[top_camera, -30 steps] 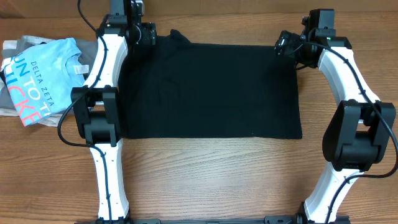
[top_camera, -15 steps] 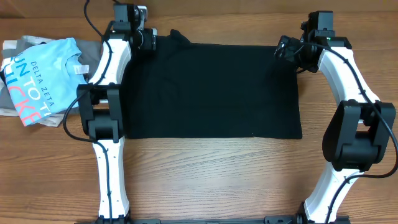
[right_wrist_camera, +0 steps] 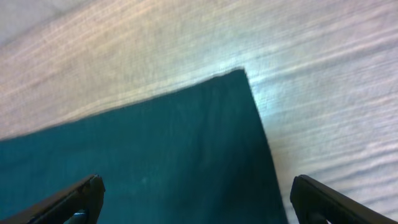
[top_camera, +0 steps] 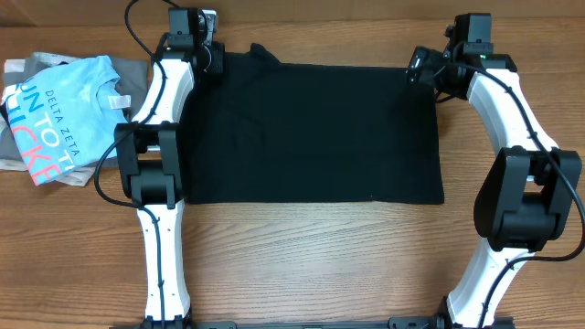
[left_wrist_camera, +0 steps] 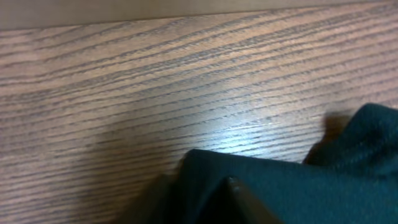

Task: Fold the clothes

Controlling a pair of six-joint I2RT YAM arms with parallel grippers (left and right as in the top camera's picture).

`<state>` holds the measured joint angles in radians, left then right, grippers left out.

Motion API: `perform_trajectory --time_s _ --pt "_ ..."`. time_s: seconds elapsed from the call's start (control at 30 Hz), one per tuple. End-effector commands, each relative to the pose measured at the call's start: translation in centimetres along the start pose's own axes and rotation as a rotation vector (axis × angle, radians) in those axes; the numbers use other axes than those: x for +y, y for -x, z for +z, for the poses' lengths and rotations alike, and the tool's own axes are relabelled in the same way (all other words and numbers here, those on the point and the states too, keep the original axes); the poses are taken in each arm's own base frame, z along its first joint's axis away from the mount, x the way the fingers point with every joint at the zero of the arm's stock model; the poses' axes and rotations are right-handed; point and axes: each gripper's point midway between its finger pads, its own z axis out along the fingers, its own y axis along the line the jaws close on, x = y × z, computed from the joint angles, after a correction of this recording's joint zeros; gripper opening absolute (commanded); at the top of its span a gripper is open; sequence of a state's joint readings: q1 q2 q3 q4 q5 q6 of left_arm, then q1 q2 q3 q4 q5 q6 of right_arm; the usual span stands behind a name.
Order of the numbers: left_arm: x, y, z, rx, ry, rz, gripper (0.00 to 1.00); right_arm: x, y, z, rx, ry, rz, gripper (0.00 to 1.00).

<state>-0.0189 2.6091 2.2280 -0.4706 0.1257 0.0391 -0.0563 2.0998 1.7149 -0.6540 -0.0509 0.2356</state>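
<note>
The black T-shirt [left_wrist_camera: 286, 190] will bunch up into a peak with droopy folds next to my left gripper when I carry it, because the fabric's edge humps up loosely [left_wrist_camera: 364, 124].
The clothes [top_camera: 311, 132], a black T-shirt, lie flat as a wide rectangle in the middle of the table. My left gripper [top_camera: 212, 57] is at the shirt's far left corner, by the sleeve. In the left wrist view the dark fabric [left_wrist_camera: 298, 186] bunches up around my left gripper [left_wrist_camera: 227, 186], which is shut on it. My right gripper [top_camera: 422, 68] hovers over the far right corner. In the right wrist view its fingers [right_wrist_camera: 81, 196] stand wide apart above the fabric [right_wrist_camera: 155, 155], open with nothing between them.
A light-blue printed T-shirt [top_camera: 55, 114] lies on a grey folded shirt [top_camera: 37, 64] at the table's left edge. Bare wooden table [top_camera: 311, 256] runs in front of the black shirt, between the two arm bases.
My left gripper has shifted slightly at the far left corner and closed on the fabric there. The right arm has hardly moved and stays open.
</note>
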Motion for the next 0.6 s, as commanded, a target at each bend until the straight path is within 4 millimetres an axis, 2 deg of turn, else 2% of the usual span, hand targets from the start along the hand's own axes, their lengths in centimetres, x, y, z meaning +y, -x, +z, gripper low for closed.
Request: perform_trajectory --time_s 0.0,0.07,0.3,0.57 --pt "0.1 -0.5 0.7 0.009 0.004 -0.001 0.12 -0.2 1.9 0.2 -0.067 -0.025 -0.02 1.0" --pt "0.0 -0.6 0.7 0.012 0.002 -0.019 0.04 -0.2 2.2 0.9 -0.086 -0.02 -0.032 1.0" --pt "-0.1 -0.9 0.7 0.027 0.0 -0.031 0.04 -0.8 2.2 5.6 -0.117 -0.026 -0.071 1.0" --pt "-0.1 -0.8 0.7 0.021 0.001 -0.071 0.04 -1.8 2.3 8.3 -0.155 -0.064 -0.077 0.99"
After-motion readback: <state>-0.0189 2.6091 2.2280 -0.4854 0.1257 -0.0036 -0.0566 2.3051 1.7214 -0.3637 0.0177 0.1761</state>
